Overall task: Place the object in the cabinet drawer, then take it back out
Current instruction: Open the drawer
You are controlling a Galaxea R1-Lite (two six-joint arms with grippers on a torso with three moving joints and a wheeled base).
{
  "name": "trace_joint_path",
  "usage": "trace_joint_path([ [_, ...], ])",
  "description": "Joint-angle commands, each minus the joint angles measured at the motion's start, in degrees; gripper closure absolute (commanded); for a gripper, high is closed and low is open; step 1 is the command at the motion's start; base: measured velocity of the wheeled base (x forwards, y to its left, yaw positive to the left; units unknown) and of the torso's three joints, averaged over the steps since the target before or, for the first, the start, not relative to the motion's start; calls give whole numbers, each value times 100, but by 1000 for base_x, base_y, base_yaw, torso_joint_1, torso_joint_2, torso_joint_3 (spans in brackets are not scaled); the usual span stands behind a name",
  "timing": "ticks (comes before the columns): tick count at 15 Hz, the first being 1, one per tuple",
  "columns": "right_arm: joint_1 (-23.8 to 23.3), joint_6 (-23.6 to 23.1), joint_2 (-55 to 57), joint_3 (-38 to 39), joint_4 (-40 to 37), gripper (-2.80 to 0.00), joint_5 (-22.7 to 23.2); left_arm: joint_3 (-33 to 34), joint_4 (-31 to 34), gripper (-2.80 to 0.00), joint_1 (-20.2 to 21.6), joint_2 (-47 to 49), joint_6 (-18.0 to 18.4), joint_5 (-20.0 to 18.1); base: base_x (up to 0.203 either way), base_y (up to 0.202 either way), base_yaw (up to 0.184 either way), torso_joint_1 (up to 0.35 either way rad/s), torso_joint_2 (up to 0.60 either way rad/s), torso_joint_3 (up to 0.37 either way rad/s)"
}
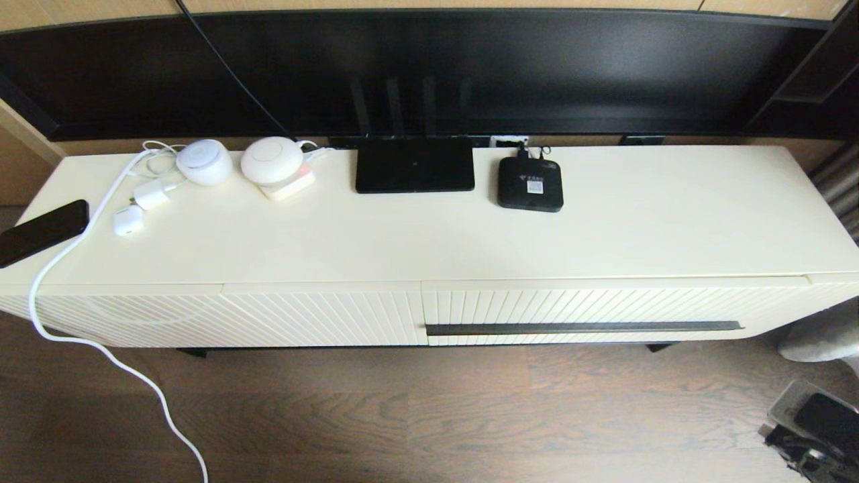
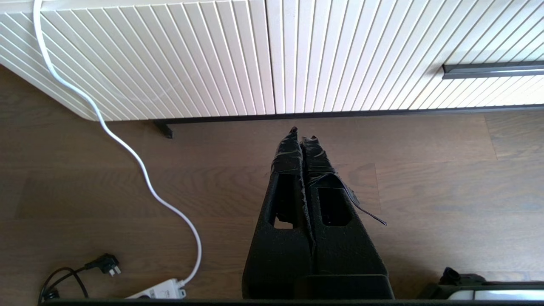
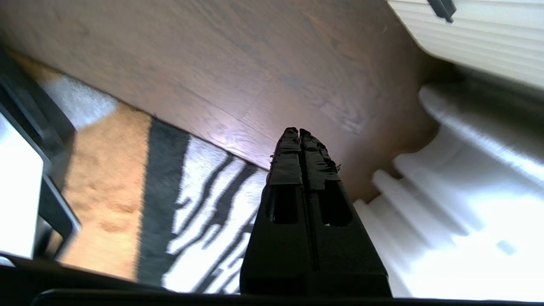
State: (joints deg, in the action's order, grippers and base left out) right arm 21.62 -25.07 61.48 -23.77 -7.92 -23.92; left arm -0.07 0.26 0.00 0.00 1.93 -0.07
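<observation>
Next, I swing my right gripper in, open it and bring its fingers around the bar handle (image 1: 584, 329), because it hangs closed and slanted past the cabinet's end (image 1: 793, 312).
The black organizer box shows in no view. The cabinet drawer (image 1: 604, 305) is closed at the right half of the cabinet front, vertically ribbed, with its long dark bar handle (image 1: 584, 328) across it. My left gripper (image 2: 302, 134) hangs low over the wood floor just in front of the cabinet, shut and empty; the drawer front (image 2: 361, 55) and the end of the handle (image 2: 493, 70) lie ahead of it. My right gripper (image 3: 299, 131) is also shut and empty, low over the floor off the cabinet's right end (image 3: 476, 38).
On the cabinet top sit a flat black router (image 1: 415, 164), a square black set-top box (image 1: 530, 183), two round white devices (image 1: 205, 161), chargers and a phone (image 1: 41, 231). A white cable (image 1: 60, 268) drops to a power strip (image 2: 159, 291). A striped rug (image 3: 204, 221) lies at the right.
</observation>
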Motion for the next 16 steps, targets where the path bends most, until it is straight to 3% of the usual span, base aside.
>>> trace_joint_path([
  [1, -117, -652, -406, 92, -22, 0, 121, 7, -5, 0, 0, 9, 1, -1, 0, 0, 0, 0, 0, 0],
  [3, -280, -1314, -548, 232, -22, 0, 522, 4, 1, 0, 0, 9, 1, -1, 0, 0, 0, 0, 0, 0],
  [6, -239, -2236, -619, 691, 119, 0, 683, -1, 1, 0, 0, 8, 1, -1, 0, 0, 0, 0, 0, 0],
  [9, -81, -2436, -167, 709, 395, 0, 837, -1, 1, 0, 0, 9, 1, -1, 0, 0, 0, 0, 0, 0],
  [13, 218, -2552, 1012, 985, 2161, 0, 1220, 4, -3, 0, 0, 9, 1, -1, 0, 0, 0, 0, 0, 0],
  [16, 327, -3005, 1812, 1191, 3518, 0, 1275, 3, -4, 0, 0, 9, 1, -1, 0, 0, 0, 0, 0, 0],
])
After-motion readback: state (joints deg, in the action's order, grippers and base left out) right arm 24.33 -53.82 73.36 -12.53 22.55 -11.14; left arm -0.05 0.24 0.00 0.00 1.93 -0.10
